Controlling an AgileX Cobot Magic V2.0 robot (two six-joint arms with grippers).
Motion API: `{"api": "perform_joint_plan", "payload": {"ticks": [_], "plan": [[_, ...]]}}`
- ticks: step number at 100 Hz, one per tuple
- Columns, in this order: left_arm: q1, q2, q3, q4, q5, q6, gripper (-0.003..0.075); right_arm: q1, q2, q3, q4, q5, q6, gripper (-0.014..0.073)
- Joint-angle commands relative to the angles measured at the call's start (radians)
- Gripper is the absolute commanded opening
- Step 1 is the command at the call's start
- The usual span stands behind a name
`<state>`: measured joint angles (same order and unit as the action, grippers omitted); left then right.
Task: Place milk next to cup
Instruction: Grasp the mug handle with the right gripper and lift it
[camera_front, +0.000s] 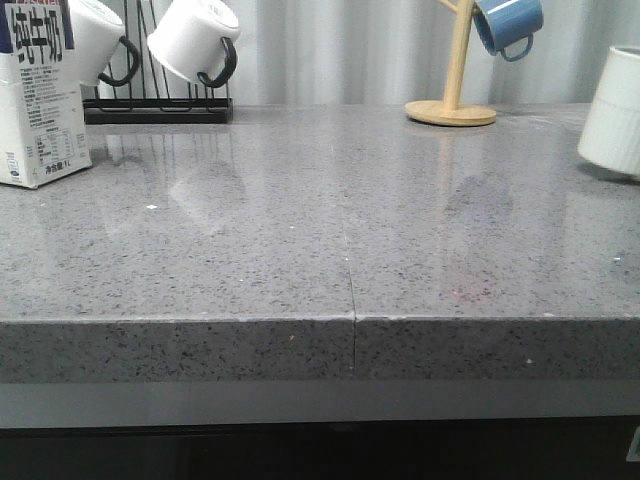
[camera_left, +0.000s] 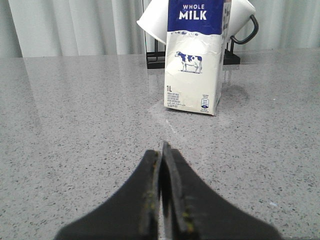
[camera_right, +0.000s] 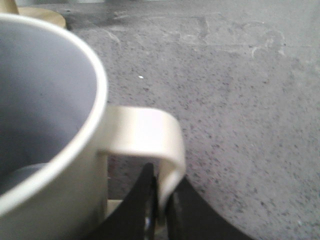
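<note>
The counter's middle (camera_front: 340, 190) is open and my right gripper has the cup by its handle (camera_right: 146, 131). I should keep carrying the cup to that spot until the cup's base sits flat.
The milk (camera_front: 40, 95), a tall white carton with a dark blue top, stands upright at the far left of the grey counter (camera_front: 330, 230). In the left wrist view the milk (camera_left: 195, 60) shows its cow picture, a short way ahead of my left gripper (camera_left: 162, 150), which is shut and empty, low over the counter. The cup (camera_front: 612, 108), a cream mug with a ribbed lower half, is at the far right edge. In the right wrist view my right gripper (camera_right: 161, 200) is shut on the handle (camera_right: 150, 132) of the cup (camera_right: 50, 125). Neither gripper shows in the front view.
A black rack (camera_front: 160, 108) with white, black-handled mugs (camera_front: 195, 40) stands behind the milk; one such mug (camera_left: 242, 17) shows behind the carton. A wooden mug stand (camera_front: 452, 100) holds a blue mug (camera_front: 508, 22) at the back right. The counter's front edge (camera_front: 350, 320) runs across.
</note>
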<state>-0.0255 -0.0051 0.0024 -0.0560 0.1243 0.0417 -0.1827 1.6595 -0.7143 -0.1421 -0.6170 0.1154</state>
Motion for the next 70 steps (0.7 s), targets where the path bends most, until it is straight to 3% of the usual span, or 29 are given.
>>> {"api": "perform_joint_plan", "payload": {"ticks": [1, 42, 70], "plan": [[0.001, -0.026, 0.04, -0.002, -0.084, -0.006, -0.0021, 0.041, -0.097, -0.02, -0.025, -0.047, 0.022, -0.0074], [0.001, -0.026, 0.04, -0.002, -0.084, -0.006, -0.0021, 0.43, -0.142, -0.069, -0.021, 0.07, 0.031, -0.0074], [0.001, -0.026, 0.04, -0.002, -0.084, -0.006, -0.0021, 0.58, -0.008, -0.192, -0.021, 0.098, 0.031, -0.0072]]}}
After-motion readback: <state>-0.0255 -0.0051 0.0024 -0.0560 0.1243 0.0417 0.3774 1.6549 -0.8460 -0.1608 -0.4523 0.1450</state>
